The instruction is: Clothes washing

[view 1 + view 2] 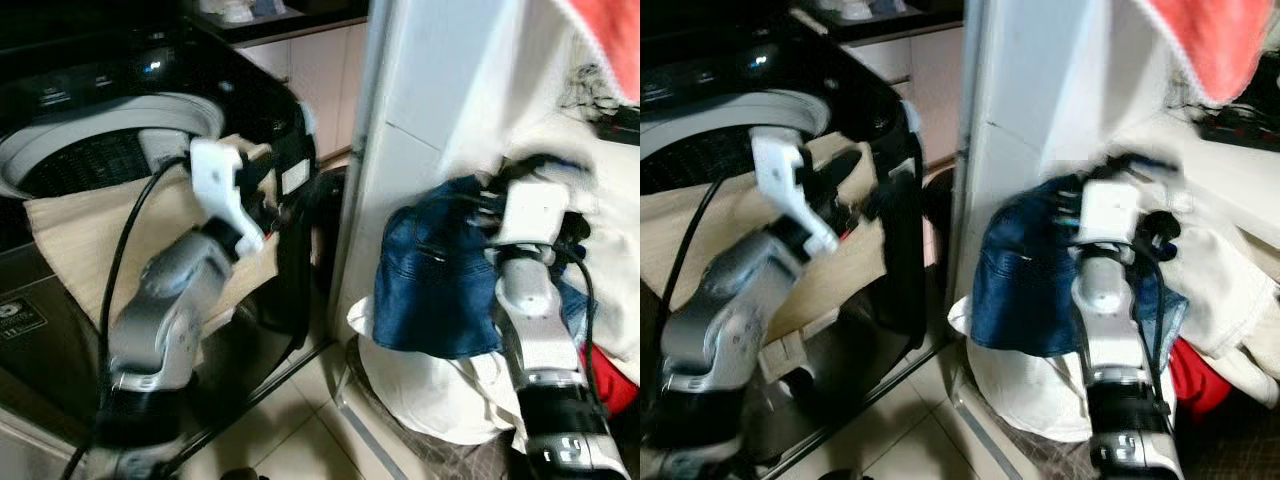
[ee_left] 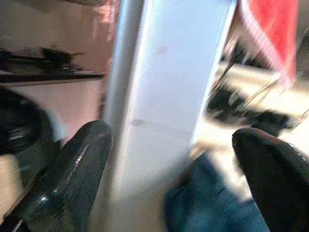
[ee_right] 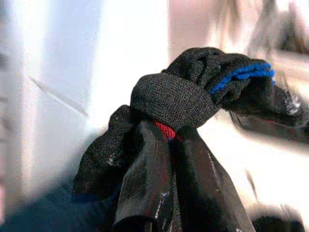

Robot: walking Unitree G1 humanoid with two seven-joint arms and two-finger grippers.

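Observation:
The black sock bundle (image 1: 540,164) is folded thickly over itself at the tips of the robot's right gripper, so it will stay short and bunched when the left gripper carries it.
A top-loading washing machine (image 1: 150,115) stands open on the left, with a beige cloth (image 1: 70,240) draped over its front rim. My left gripper (image 1: 858,185) hovers open by the washer's right corner, holding nothing; one of its fingers (image 2: 82,164) shows against the white pillar. On the right, my right gripper (image 3: 169,137) is shut on a rolled black sock bundle (image 3: 193,82) with blue and red trim. It is raised above a blue denim garment (image 1: 430,280) that lies on top of a laundry pile.
A white pillar (image 1: 420,90) stands between the washer and the laundry pile. White cloths (image 1: 430,390) and a red garment (image 1: 610,385) lie under the denim. A red towel (image 1: 610,40) hangs at top right. Pale cabinets (image 1: 310,70) stand behind the washer.

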